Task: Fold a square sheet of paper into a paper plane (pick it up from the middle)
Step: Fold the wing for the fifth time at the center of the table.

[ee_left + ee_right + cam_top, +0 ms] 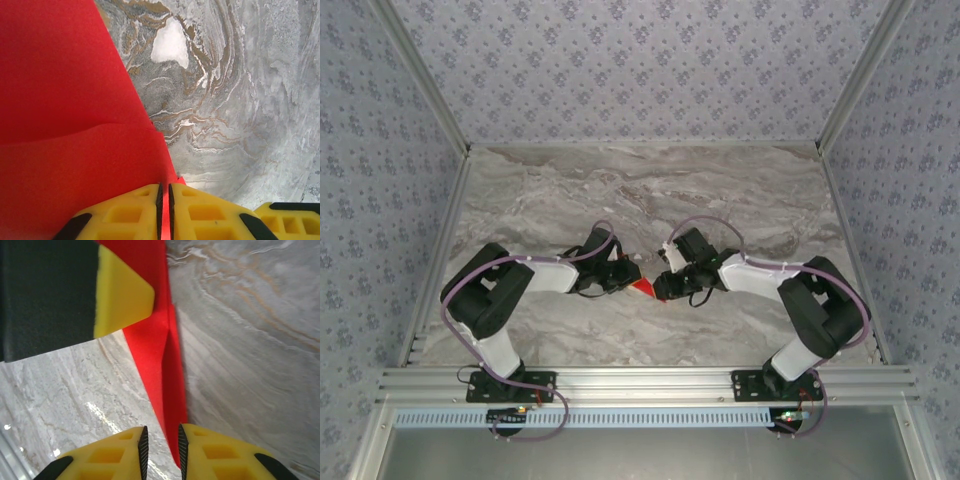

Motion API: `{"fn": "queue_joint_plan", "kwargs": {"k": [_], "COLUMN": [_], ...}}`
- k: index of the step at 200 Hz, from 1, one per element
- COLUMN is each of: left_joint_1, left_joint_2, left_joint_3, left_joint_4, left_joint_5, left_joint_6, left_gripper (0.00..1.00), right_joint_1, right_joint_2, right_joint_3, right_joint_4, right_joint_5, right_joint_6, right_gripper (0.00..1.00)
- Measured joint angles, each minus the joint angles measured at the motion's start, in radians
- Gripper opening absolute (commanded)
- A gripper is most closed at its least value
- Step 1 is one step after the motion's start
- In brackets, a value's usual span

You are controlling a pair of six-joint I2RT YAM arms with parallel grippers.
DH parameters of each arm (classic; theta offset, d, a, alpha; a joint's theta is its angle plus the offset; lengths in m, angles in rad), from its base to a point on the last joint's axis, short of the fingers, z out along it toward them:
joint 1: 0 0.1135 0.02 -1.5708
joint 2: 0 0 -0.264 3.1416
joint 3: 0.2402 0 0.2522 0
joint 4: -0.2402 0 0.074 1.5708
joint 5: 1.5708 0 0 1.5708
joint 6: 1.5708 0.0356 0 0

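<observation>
The red paper's layers gape (pixel 172 382) close to the paper's tip (pixel 175 452). My right gripper should grip the paper's tip and keep hold of it while my left gripper pushes the fold closed.
The folded red paper (pixel 642 288), narrowing to a pointed plane shape, hangs between the two grippers just above the marble table (pixel 650 190). My left gripper (pixel 165 186) is shut over one edge of the red paper (pixel 60 100), which fills the left half of that view with a fold line across it. In the right wrist view the paper (pixel 160 355) tapers to a tip that reaches down between my right gripper's (pixel 161 430) jaws. Those jaws stand apart, and the tip lies against the right pad (pixel 183 440). The left gripper's yellow finger (pixel 122 290) presses on the paper from above, partway along it.
Both arms (pixel 520 285) (pixel 790 285) reach inward and meet at the table's middle. Patterned walls close in the back and sides, with an aluminium rail (pixel 650 380) along the near edge. Bare marble lies all around the grippers.
</observation>
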Motion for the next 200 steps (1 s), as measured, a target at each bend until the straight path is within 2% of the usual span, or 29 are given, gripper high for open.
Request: {"fn": "queue_joint_plan", "kwargs": {"k": [105,200], "left_joint_1": [0.000,0.000], "left_joint_2": [0.000,0.000], "left_joint_3": [0.000,0.021], "left_joint_4": [0.000,-0.042], "left_joint_5": [0.000,-0.005], "left_joint_6": [0.003,0.046], "left_gripper": [0.16,0.17], "right_joint_1": [0.034,0.027], "right_joint_2": [0.051,0.074], "right_joint_3": [0.015,0.024], "right_joint_4": [-0.027,-0.017], "right_joint_5": [0.013,-0.020], "right_joint_6": [-0.050,-0.076], "right_gripper": [0.25,0.06]}}
